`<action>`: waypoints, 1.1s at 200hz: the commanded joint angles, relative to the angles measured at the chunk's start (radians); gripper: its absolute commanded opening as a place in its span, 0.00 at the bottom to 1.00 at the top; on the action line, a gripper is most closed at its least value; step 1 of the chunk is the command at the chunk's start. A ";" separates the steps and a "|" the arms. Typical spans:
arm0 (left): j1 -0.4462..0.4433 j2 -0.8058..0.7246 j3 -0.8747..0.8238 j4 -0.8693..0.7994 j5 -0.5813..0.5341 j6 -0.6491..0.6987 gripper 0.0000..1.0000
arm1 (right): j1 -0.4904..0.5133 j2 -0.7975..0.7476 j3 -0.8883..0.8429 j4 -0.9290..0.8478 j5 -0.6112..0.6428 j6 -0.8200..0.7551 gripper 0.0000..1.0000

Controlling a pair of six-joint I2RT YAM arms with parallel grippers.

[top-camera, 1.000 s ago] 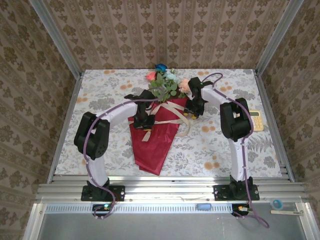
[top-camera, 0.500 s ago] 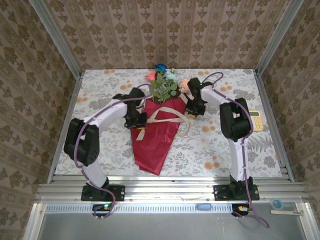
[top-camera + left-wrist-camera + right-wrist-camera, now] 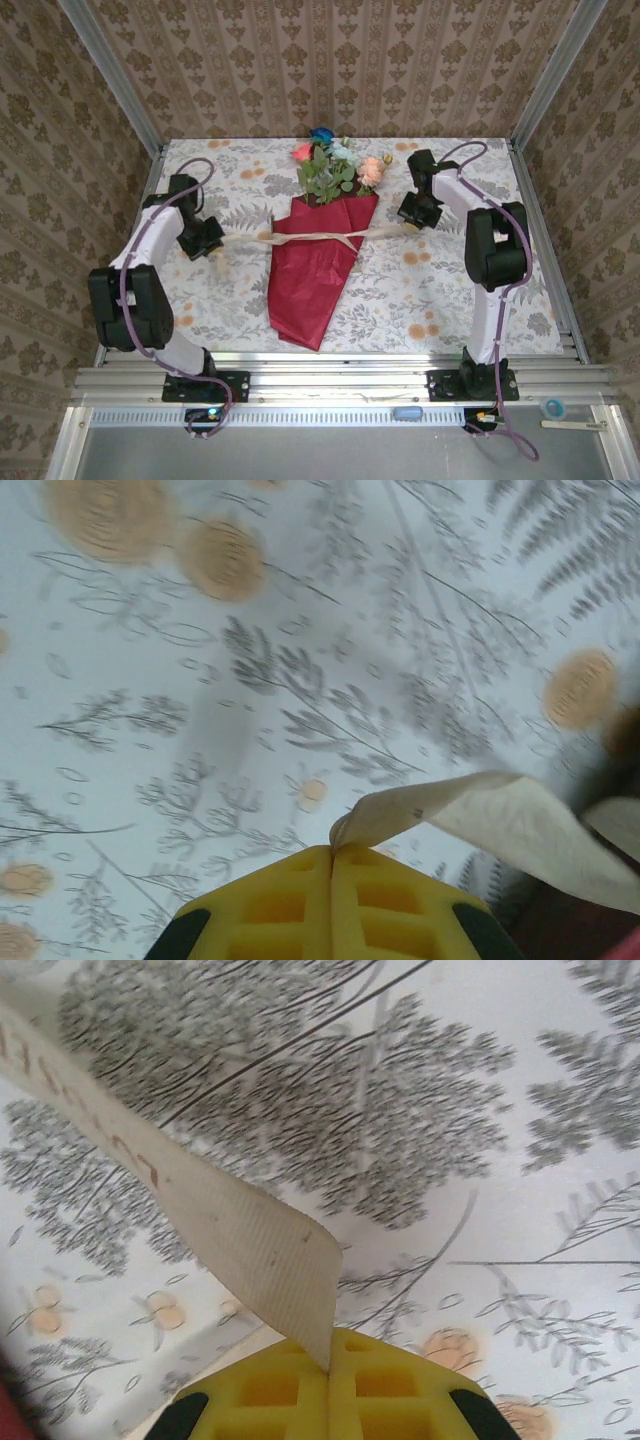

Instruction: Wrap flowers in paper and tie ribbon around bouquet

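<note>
The ribbon goes across the red paper (image 3: 318,237) from one gripper to the other, and my left gripper is already far from the paper, so it should soon let go of the ribbon end (image 3: 232,239) and grip the ribbon again nearer the paper to pull it snug.
The bouquet lies mid-table: flowers (image 3: 335,165) with pink, red and blue heads stick out of a tapering cone of dark red paper (image 3: 310,275) pointing toward the near edge. A beige ribbon (image 3: 310,237) runs taut across the cone's upper part, stretched out to both sides. My left gripper (image 3: 212,243) is far left of the cone, shut on one ribbon end (image 3: 450,815). To the right of the cone, my right gripper (image 3: 408,222) is shut on the other ribbon end (image 3: 240,1230). Yellow pads (image 3: 300,905) and pads (image 3: 370,1390) press together on the strip.
A pale yellow calculator (image 3: 516,240) lies near the table's right edge behind the right arm. Metal posts and patterned walls close in the table on three sides. The flower-print tablecloth (image 3: 420,290) covers the surface.
Both grippers have pulled outward from the cone, left going far left, right going right, drawing the looped ribbon tight and straight across the paper. The right gripper shut on its ribbon end.
</note>
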 commanded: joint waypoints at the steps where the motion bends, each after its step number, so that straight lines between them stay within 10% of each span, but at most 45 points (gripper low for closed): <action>1: 0.048 0.044 0.033 -0.035 -0.083 -0.008 0.00 | -0.025 -0.021 -0.010 -0.028 0.046 -0.003 0.00; 69: 0.067 0.225 0.097 -0.041 -0.131 -0.011 0.00 | -0.039 -0.031 -0.041 -0.050 0.083 -0.007 0.00; 108: 0.039 0.142 0.072 -0.061 -0.113 -0.131 0.42 | -0.043 -0.034 -0.049 -0.051 0.077 -0.016 0.00; 164: -0.135 -0.085 -0.091 0.110 0.154 -0.647 0.60 | -0.043 -0.030 -0.054 -0.047 0.069 -0.022 0.00; 220: -0.319 0.053 -0.212 0.581 0.244 -1.181 0.62 | -0.044 -0.035 -0.064 -0.041 0.061 -0.034 0.00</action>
